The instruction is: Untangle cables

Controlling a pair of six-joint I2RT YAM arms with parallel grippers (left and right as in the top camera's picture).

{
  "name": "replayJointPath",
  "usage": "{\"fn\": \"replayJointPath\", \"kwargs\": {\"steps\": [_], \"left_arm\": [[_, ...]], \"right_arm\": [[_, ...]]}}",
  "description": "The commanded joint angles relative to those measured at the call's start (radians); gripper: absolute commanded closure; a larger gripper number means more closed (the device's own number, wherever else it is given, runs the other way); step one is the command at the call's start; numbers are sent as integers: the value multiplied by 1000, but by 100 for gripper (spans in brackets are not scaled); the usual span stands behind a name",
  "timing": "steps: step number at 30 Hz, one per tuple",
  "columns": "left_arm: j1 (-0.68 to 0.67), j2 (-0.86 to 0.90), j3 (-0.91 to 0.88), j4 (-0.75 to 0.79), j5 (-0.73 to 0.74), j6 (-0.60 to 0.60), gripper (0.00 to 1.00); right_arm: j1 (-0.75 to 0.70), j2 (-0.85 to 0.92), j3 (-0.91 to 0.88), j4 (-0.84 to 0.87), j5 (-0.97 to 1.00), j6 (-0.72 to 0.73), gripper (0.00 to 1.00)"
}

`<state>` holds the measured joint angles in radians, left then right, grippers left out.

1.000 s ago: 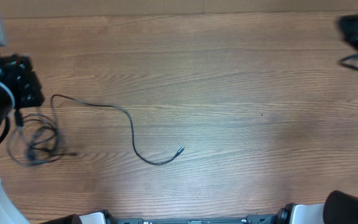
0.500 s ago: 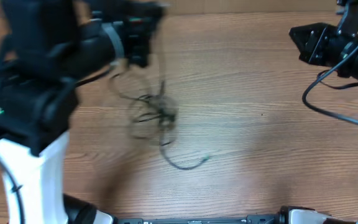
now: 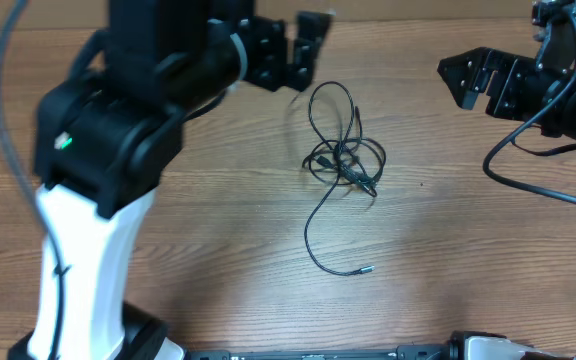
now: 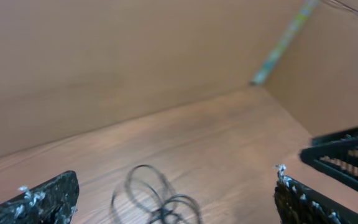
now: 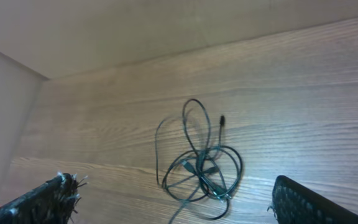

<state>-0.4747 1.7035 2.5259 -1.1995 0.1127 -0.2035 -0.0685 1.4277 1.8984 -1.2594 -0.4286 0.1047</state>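
Note:
Black plugs lie among the crossed loops (image 3: pixel 340 156) nearer my right gripper, so next my left gripper backs off while my right gripper takes that side (image 3: pixel 364 182) of the bundle and pulls.
The cables (image 3: pixel 344 152) are thin black wires in a tangled bundle of loops in the middle of the wooden table. One loose tail curves toward the front and ends in a small metal plug (image 3: pixel 365 268). My left gripper (image 3: pixel 306 52) hovers open just behind and left of the bundle, apart from it. In the left wrist view the cables (image 4: pixel 156 200) show blurred between the wide fingers (image 4: pixel 42 200). My right gripper (image 3: pixel 460 82) stands open to the right of the bundle, holding nothing. In the right wrist view the cables (image 5: pixel 201 167) lie ahead of that gripper (image 5: pixel 176 200).
The left arm's white column (image 3: pixel 83 260) and black body cover the table's left side. A thick black cord (image 3: pixel 533 185) loops from the right arm at the right edge. A brown wall (image 4: pixel 104 56) closes off the back of the table.
The cables, spread at the left a second ago, now lie bundled in the middle. The left arm has swung in over the back, and the right arm has come further in.

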Motion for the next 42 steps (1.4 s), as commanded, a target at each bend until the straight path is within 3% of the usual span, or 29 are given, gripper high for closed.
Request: {"fn": "replayJointPath", "kwargs": {"steps": [1, 11, 16, 20, 24, 33, 37, 42], "left_arm": [[11, -130, 21, -34, -171, -12, 0], [11, -222, 21, -162, -308, -5, 0], [11, -213, 21, -216, -324, 14, 0], [11, -206, 21, -232, -323, 17, 0], [11, -206, 21, -237, -323, 17, 0], [11, -206, 21, -253, -323, 17, 0], [11, -206, 21, -276, -324, 43, 0], [11, -206, 21, -299, -327, 48, 0]], "right_arm": [[53, -8, -77, 10, 25, -59, 4], [299, -7, -545, 306, 25, -50, 7], [391, -7, -777, 414, 120, -198, 6], [404, -6, -929, 522, 206, -200, 24], [404, -6, -1057, 684, 196, -200, 20], [404, 16, -1181, 966, 204, -288, 21], [404, 80, -1181, 1021, 208, -320, 37], [406, 174, -1181, 1037, 200, -317, 42]]}}
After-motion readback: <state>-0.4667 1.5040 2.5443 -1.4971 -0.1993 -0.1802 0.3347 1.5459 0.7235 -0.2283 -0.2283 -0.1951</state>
